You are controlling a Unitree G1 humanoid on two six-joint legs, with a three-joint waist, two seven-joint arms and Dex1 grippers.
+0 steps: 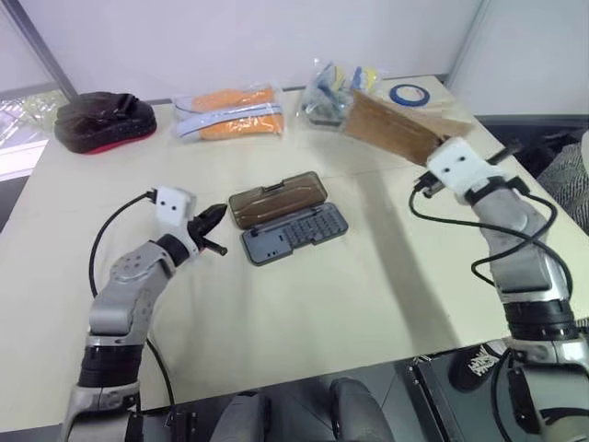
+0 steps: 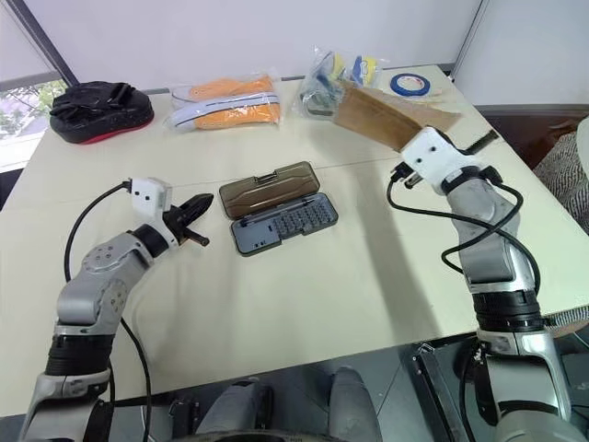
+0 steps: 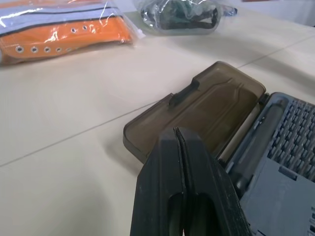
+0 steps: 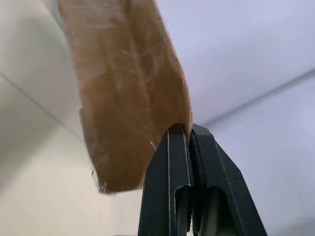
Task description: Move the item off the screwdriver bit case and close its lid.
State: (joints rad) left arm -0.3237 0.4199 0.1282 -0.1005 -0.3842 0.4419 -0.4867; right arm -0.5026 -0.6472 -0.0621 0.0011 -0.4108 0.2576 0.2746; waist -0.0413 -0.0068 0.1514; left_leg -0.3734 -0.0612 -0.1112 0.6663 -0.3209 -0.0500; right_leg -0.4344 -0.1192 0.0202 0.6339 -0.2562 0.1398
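My right gripper keeps going down to the table's empty side edge [image 2: 502,164] and lets go there, as the brown paper bag [image 2: 379,118] is clear of the bit case.
The screwdriver bit case [image 1: 294,233] lies open in the middle of the table, its dark grey tray showing rows of bits. Its smoky-brown lid [image 1: 277,199] lies folded back flat on the far side. My left gripper [image 1: 213,216] is shut and empty, pointing level at the lid's left end, just short of it; in the left wrist view its tips [image 3: 178,132] sit right before the lid [image 3: 206,103]. My right gripper [image 4: 189,130] is shut on the edge of the item, a brown paper bag [image 1: 391,129], held in the air over the table's far right, away from the case.
A black-and-red pouch [image 1: 103,120] sits at the far left corner. Orange-filled clear packets [image 1: 230,113] lie at the back middle, with a clear bag of small goods [image 1: 336,87] and a blue tape roll [image 1: 406,93] at the back right. The table's right edge is near my right arm.
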